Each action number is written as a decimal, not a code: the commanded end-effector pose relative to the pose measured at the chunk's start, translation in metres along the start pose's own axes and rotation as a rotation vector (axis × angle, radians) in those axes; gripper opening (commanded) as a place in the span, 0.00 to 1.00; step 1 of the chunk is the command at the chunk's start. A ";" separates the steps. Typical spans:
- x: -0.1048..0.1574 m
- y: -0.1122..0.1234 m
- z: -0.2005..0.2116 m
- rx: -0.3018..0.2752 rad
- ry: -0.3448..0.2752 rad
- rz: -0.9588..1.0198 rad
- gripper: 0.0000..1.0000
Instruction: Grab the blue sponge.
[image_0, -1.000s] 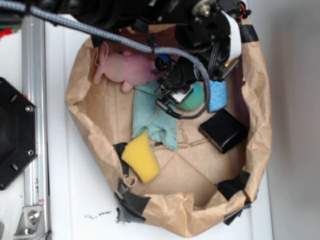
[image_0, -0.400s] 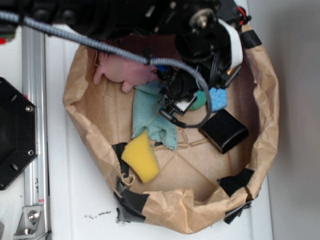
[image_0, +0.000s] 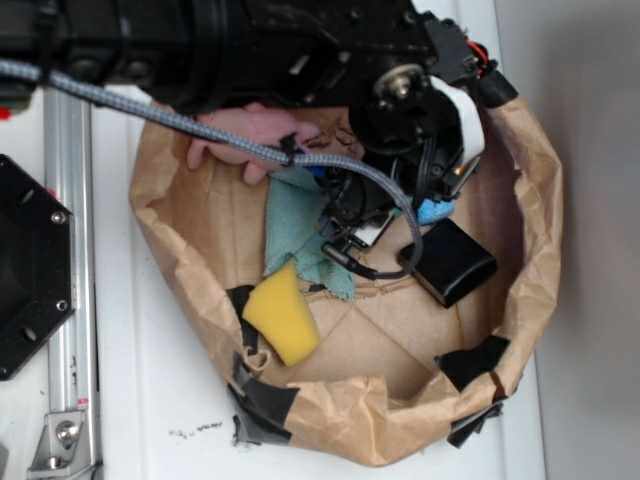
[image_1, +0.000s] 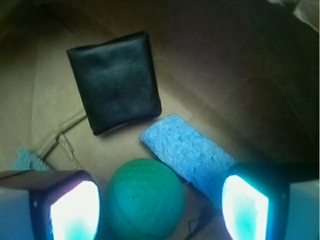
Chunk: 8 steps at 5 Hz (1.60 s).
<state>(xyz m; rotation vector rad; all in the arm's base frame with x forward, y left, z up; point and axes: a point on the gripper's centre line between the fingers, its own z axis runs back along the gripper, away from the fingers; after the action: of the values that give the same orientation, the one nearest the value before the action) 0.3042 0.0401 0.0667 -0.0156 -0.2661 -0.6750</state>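
The robot will push the round green ball (image_1: 145, 199) along when it carries the blue sponge (image_1: 176, 166) toward the teal cloth, because the ball sits right up against the sponge.
The blue sponge (image_1: 187, 151) lies on the brown paper, slanting from the middle of the wrist view down to the right finger. In the exterior view only a small corner of the blue sponge (image_0: 434, 211) shows beside the arm. My gripper (image_1: 159, 207) is open, low over the paper. A green ball (image_1: 146, 198) sits between its fingers, close to the left one. The sponge's near end runs behind the right finger (image_1: 244, 209). In the exterior view the gripper (image_0: 362, 222) is mostly covered by the arm.
A black wallet (image_0: 448, 262) (image_1: 116, 80) lies just beyond the sponge. A teal cloth (image_0: 297, 226), a yellow sponge (image_0: 280, 313) and a pink plush toy (image_0: 250, 130) also lie inside the crumpled paper bag wall (image_0: 525, 240). A metal rail (image_0: 65, 250) runs along the left.
The arm has come down into the bag and forward. It now hides the green ball and nearly all of the blue sponge in the exterior view.
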 end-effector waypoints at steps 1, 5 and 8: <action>0.027 0.008 -0.017 0.021 -0.035 0.002 1.00; 0.012 0.018 -0.049 0.018 0.051 -0.003 1.00; 0.001 0.015 -0.053 0.005 0.099 0.039 0.39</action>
<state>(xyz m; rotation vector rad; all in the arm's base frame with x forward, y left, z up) 0.3311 0.0415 0.0207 0.0139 -0.1928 -0.6568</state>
